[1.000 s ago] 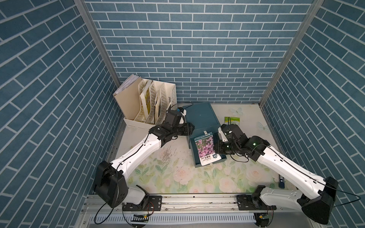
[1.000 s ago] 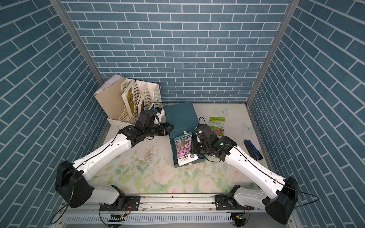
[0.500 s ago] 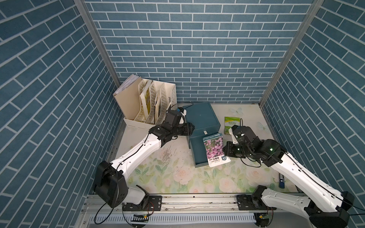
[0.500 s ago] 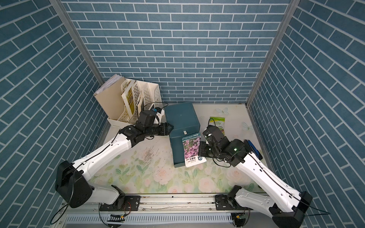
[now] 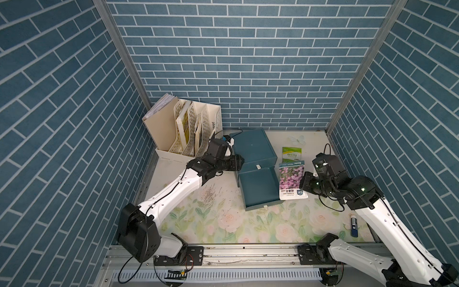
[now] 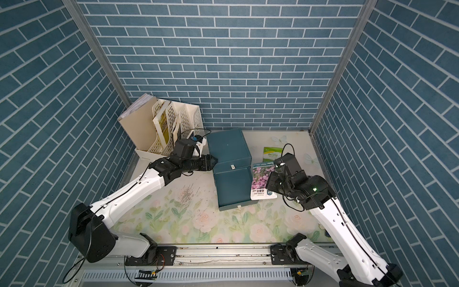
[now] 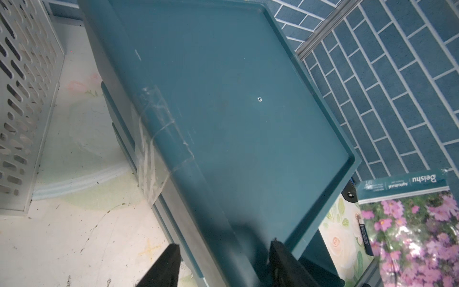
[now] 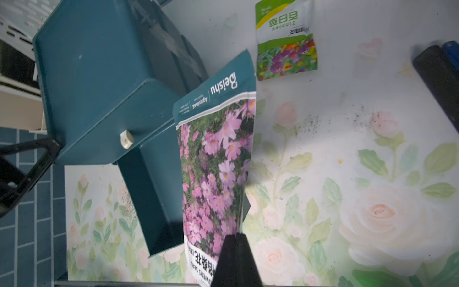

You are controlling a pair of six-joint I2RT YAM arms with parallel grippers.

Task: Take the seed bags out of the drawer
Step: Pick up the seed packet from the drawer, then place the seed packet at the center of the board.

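My right gripper should keep going to the open mat (image 8: 356,107) beside the green-white bag and let go there, as the pink-purple bag (image 5: 291,178) is clear of the drawer's side.
A teal cabinet (image 5: 253,146) (image 6: 227,146) stands mid-table with its bottom drawer (image 5: 260,188) (image 6: 232,187) pulled out; the drawer floor shows bare. My right gripper (image 5: 301,184) (image 6: 268,185) (image 8: 237,238) is shut on the side edge of the pink-purple flower seed bag (image 5: 291,179) (image 6: 262,180) (image 8: 218,161), near its bottom corner. It holds the bag just right of the drawer's wall, above the mat. A green-white seed bag (image 5: 291,154) (image 8: 285,42) lies flat on the mat behind it. My left gripper (image 5: 238,162) (image 7: 224,261) stands open at the cabinet's (image 7: 236,99) front left top corner.
A cream file rack (image 5: 188,131) with folders fills the back left corner. A small blue and black object (image 5: 354,227) lies at the front right, near the wall. Dark specks (image 5: 211,196) are scattered on the floral mat left of the drawer.
My right gripper has carried the pink-purple bag from above the drawer to the right, past the drawer's right wall. The left arm has not moved.
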